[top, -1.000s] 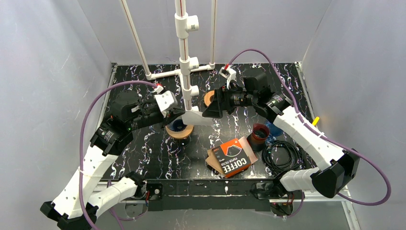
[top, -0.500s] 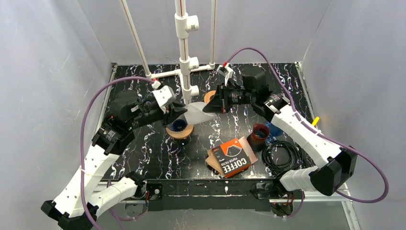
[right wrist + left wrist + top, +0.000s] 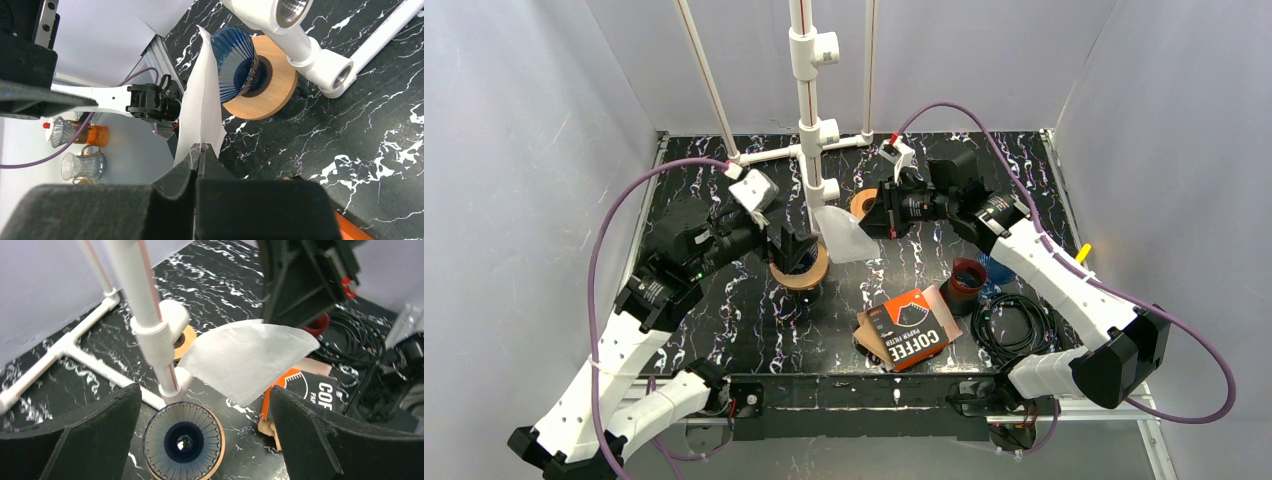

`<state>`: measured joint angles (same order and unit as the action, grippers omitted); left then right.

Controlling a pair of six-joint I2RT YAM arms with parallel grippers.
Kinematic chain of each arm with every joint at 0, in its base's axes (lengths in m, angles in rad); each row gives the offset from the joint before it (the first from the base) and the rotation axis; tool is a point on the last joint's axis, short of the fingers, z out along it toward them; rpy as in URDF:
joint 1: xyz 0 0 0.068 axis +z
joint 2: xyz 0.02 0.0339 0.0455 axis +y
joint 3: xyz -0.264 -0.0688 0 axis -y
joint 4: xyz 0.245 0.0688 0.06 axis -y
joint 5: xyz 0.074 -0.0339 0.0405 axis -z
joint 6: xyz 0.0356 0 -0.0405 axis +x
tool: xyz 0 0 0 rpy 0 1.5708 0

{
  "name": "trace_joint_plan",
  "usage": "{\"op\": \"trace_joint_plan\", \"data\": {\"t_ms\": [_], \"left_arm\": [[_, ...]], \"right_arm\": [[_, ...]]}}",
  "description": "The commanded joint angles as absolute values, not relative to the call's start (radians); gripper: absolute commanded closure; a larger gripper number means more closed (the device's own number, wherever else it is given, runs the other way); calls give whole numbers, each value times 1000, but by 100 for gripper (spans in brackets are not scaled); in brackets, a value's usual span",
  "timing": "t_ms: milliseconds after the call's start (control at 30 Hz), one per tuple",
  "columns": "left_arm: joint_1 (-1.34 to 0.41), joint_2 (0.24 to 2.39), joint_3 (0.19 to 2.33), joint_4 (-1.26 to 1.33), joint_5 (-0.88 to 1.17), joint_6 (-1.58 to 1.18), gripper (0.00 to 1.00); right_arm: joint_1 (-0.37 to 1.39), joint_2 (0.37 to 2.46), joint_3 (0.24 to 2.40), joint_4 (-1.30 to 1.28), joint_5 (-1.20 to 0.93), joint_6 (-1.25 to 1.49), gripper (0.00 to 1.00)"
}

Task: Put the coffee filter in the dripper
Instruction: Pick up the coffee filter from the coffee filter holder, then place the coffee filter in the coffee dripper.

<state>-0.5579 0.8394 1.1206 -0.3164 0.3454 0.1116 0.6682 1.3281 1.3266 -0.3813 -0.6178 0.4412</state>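
Observation:
The robot's left gripper hovers over the dripper [image 3: 806, 262] and is in the filter's way, so it should move back first and then pinch the filter's free edge [image 3: 826, 238] above the dripper.
The white paper coffee filter [image 3: 839, 232] hangs in the air just right of the dripper [image 3: 799, 268], a blue ribbed cone on a wooden ring. My right gripper [image 3: 865, 217] is shut on the filter's right edge; in the right wrist view the pinched paper [image 3: 200, 115] rises from the closed tips [image 3: 201, 147] toward the dripper [image 3: 235, 62]. My left gripper [image 3: 790, 243] hovers open over the dripper, holding nothing. In the left wrist view the dripper [image 3: 184, 442] lies between the spread fingers [image 3: 203, 390], and the filter [image 3: 250, 360] floats beyond them.
A white PVC pipe stand [image 3: 809, 130] rises right behind the dripper, its foot pipes on the black marbled table. An orange-black coffee filter box [image 3: 911, 328] lies front centre, a dark red cup [image 3: 966, 278] and a coiled black cable [image 3: 1014, 325] to its right. A second wooden ring [image 3: 861, 203] sits behind the filter.
The left gripper let go of the filter, opened wide and drew back over the dripper. The right gripper shut on the filter's other edge and now holds it alone.

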Motion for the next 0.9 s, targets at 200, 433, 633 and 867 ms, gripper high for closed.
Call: {"op": "trace_joint_plan", "data": {"t_ms": [200,433,633,867], "left_arm": [[-551,822,1194,-570,-108,-336,2],[-552,906,1278,-825,-142,-557,2],[-547,983,1349,-977,-119,-645,2],[-483,1069,1475,-1187,-107,-718,2]], "right_arm": [[696,1340,1404,-457,-594,363,99],[784,1359,1438,-492,-519,339,99],[936,1411,1518,-582,-321,308,99],[1026,1466,1591,-608,-168,343,99]]}}
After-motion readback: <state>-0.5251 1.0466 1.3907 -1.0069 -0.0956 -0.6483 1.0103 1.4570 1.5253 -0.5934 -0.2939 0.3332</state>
